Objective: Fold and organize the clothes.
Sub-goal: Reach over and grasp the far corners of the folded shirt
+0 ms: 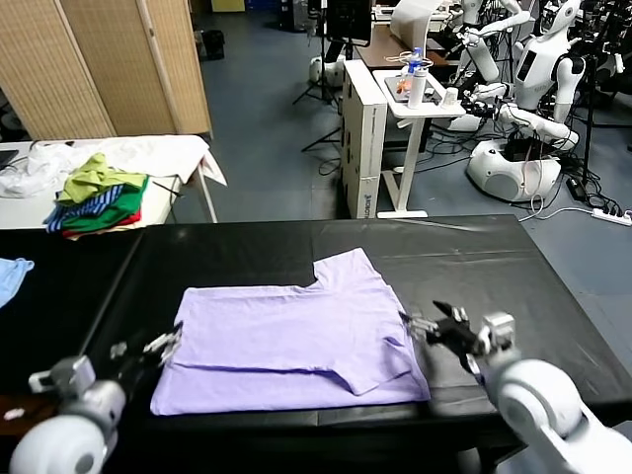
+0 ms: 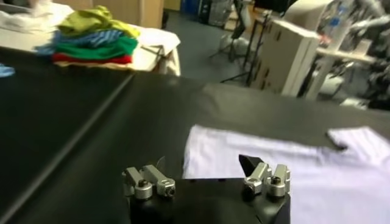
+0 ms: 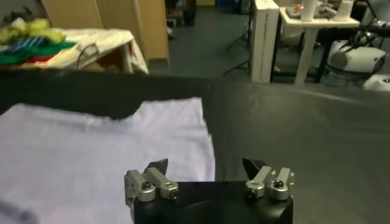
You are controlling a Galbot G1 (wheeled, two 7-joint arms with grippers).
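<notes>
The T-shirt's corner pointing (image 1: 344, 265) toward the far side should come along when I fold the T-shirt's far edge over, because the corner runs into that edge (image 1: 314, 285).
The pale lavender T-shirt (image 1: 296, 341) lies flat on the black table (image 1: 474, 267), partly folded, with one layer doubled over along its near edge and a corner pointing toward the far side. My left gripper (image 1: 156, 346) is open at the T-shirt's left edge, with nothing in it. In the left wrist view that gripper (image 2: 204, 163) spans the left edge of the T-shirt (image 2: 292, 170). My right gripper (image 1: 434, 322) is open and empty at the T-shirt's right edge. In the right wrist view it (image 3: 205, 164) straddles the edge of the T-shirt (image 3: 91, 146).
A heap of green, yellow, striped and red garments (image 1: 99, 197) sits on a white-covered table at the back left. A small light blue cloth (image 1: 12, 276) lies at the black table's left edge. A white stand (image 1: 415, 99) and other robots (image 1: 533, 89) stand behind.
</notes>
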